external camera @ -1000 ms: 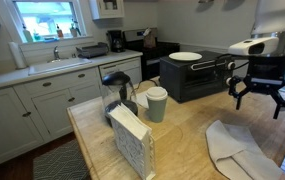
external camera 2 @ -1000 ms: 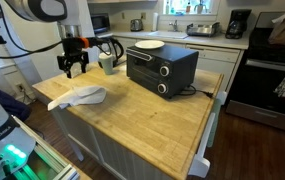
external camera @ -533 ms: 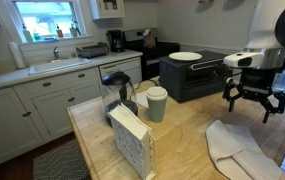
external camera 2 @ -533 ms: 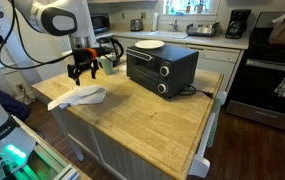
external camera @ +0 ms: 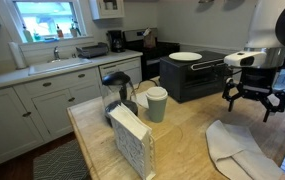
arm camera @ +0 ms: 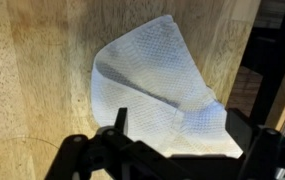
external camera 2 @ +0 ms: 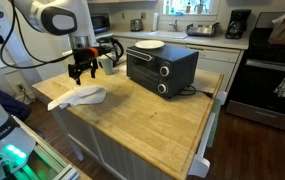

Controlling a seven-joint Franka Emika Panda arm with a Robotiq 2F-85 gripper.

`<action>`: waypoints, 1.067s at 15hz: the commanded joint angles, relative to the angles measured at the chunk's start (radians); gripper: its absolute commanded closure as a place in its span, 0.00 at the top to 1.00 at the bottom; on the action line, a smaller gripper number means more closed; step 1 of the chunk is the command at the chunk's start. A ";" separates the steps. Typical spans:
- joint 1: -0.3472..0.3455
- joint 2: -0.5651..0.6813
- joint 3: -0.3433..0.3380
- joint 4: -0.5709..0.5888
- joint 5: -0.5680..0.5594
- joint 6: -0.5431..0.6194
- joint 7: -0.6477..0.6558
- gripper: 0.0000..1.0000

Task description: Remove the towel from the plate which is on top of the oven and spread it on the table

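The towel's fold (arm camera: 142,88) slants along the way my fingers close. My gripper should turn to straddle it, then go down and pinch the fold's near end (arm camera: 178,110) before spreading.
The white towel (external camera: 234,148) lies crumpled on the wooden table (external camera 2: 142,108) near its edge; it also shows in an exterior view (external camera 2: 79,96) and the wrist view (arm camera: 157,90). My gripper (external camera: 250,101) hangs open and empty above the table beside the towel, also seen in an exterior view (external camera 2: 81,72); in the wrist view its dark fingers (arm camera: 177,135) frame the towel from above. The white plate (external camera: 185,56) sits bare on top of the black oven (external camera: 197,75), also in an exterior view (external camera 2: 149,45).
A napkin holder (external camera: 132,140), a green cup (external camera: 157,103) and a dark kettle (external camera: 119,92) stand on the table. The oven's cord (external camera 2: 197,92) trails on the wood. Counters, a sink (external camera: 57,66) and a stove (external camera 2: 272,70) surround the table.
Over the last second my gripper moved down and closer to the towel, toward the oven side. In the last half second my gripper has moved only slightly.
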 commanded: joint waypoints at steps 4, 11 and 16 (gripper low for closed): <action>0.007 0.039 -0.020 0.005 0.083 0.253 -0.055 1.00; 0.029 0.032 -0.022 0.004 0.061 0.176 -0.158 1.00; 0.073 0.044 -0.024 0.002 0.147 0.116 -0.347 1.00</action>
